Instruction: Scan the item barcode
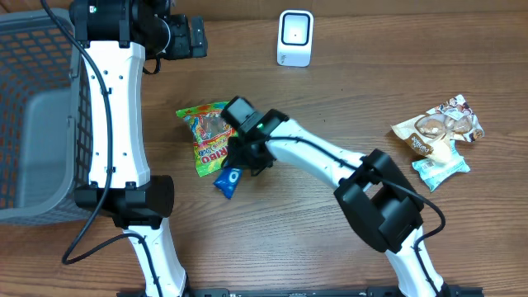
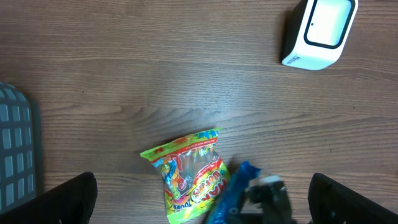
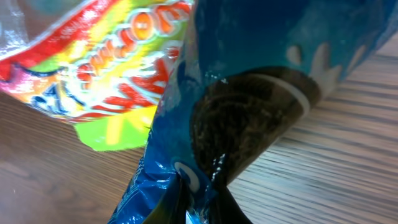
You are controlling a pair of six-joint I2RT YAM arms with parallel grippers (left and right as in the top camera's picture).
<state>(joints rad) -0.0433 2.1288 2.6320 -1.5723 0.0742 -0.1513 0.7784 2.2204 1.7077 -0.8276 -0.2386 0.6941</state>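
Observation:
The blue packet is resting against the gummy bag's edge, so next my right gripper moves the packet onto the open wood and grips it again there before lifting it for scanning.
A blue cookie packet lies on the wooden table, its edge against a colourful gummy bag. My right gripper is shut on the blue packet; in the right wrist view the foil is pinched between the jaws at the right gripper, with the gummy bag just behind. The white barcode scanner stands at the far edge, well apart. My left gripper hovers open high at the back left; in its view the left gripper looks down on the gummy bag, the blue packet and the scanner.
A grey plastic basket fills the left side, its corner showing as the basket in the left wrist view. Two more snack packs lie at the right: a beige one and a light blue one.

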